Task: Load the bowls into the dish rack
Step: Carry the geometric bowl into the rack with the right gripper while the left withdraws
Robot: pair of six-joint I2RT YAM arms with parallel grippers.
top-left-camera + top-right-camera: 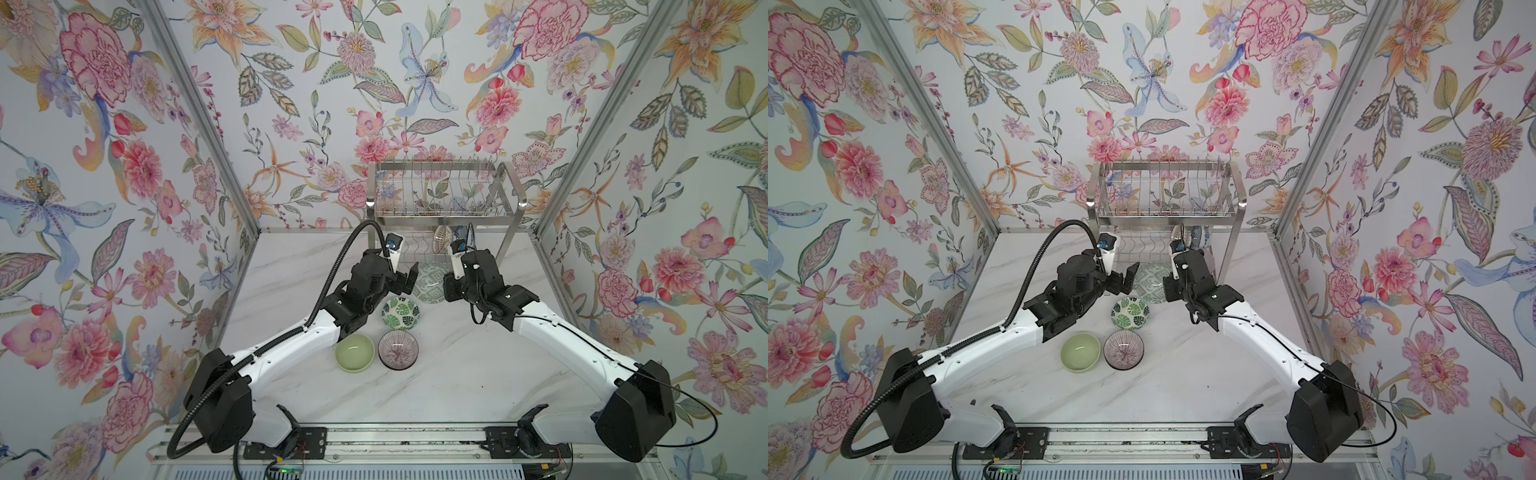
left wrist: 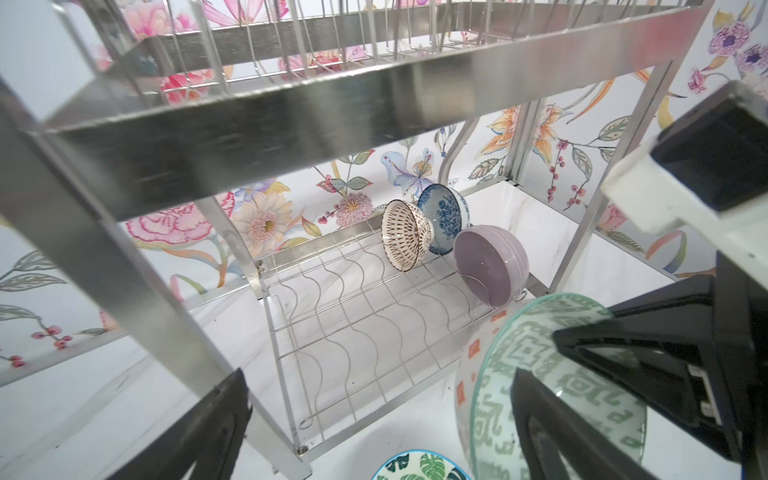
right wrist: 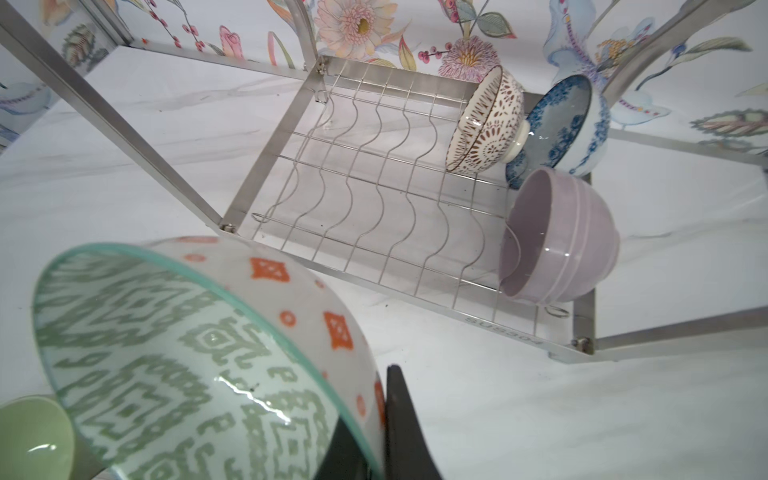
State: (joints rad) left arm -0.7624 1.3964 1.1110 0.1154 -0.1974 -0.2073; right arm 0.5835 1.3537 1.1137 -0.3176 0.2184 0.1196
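Observation:
I should swing my right gripper around and stand that bowl next to the lilac bowl, because the grey-green geometric bowl's opening [image 1: 430, 282] faces the front, crosswise to the rack's slots.
My right gripper [image 3: 374, 436] is shut on the rim of the grey-green geometric bowl [image 3: 166, 353], which hangs tilted on edge in front of the dish rack's [image 1: 444, 212] lower shelf. Both top views show that bowl [image 1: 432, 282] [image 1: 1152, 282] between the two grippers. My left gripper [image 2: 374, 440] [image 1: 407, 282] is open beside it, with one finger across the bowl's mouth [image 2: 498, 374] and nothing gripped. On the lower shelf, a white lattice bowl [image 2: 405, 235], a blue floral bowl [image 2: 444, 212] and a lilac bowl [image 2: 486, 262] stand on edge at one end.
Three bowls sit upright on the marble table [image 1: 457, 374] nearer the front: a green leaf bowl [image 1: 401, 313], a pale green bowl [image 1: 355, 352] and a purple-lined bowl [image 1: 397, 349]. The rack's flat bar legs [image 3: 124, 124] and floral walls close in the back.

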